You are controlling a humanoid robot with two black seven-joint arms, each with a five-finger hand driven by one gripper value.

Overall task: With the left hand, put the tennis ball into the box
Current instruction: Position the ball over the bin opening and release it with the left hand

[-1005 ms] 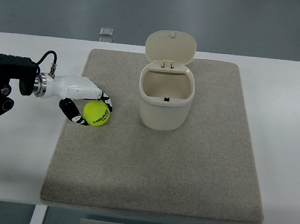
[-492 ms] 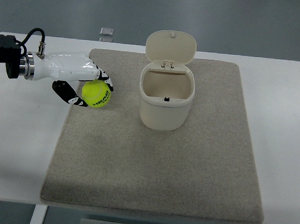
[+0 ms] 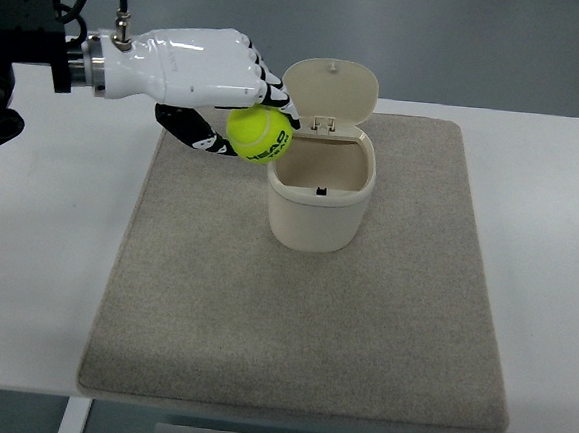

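My left gripper holds the tennis ball, the box's lid tipped back clear of its opening. I'll continue over the box's rim and release it above the opening.
A yellow-green tennis ball is held in the air by my white left hand, whose fingers curl over its top while the thumb presses from below. The ball hangs just left of the upper left rim of the cream box, close to it. The box stands on the grey mat with its hinged lid tipped up and back, and its inside looks empty. My left arm comes in from the upper left. My right arm is out of the picture.
The grey mat covers most of the white table. A small grey object lies beyond the table's far edge.
My left hand has lifted the ball off the mat and carried it up and to the right, from beside the mat's left edge to the box's rim.
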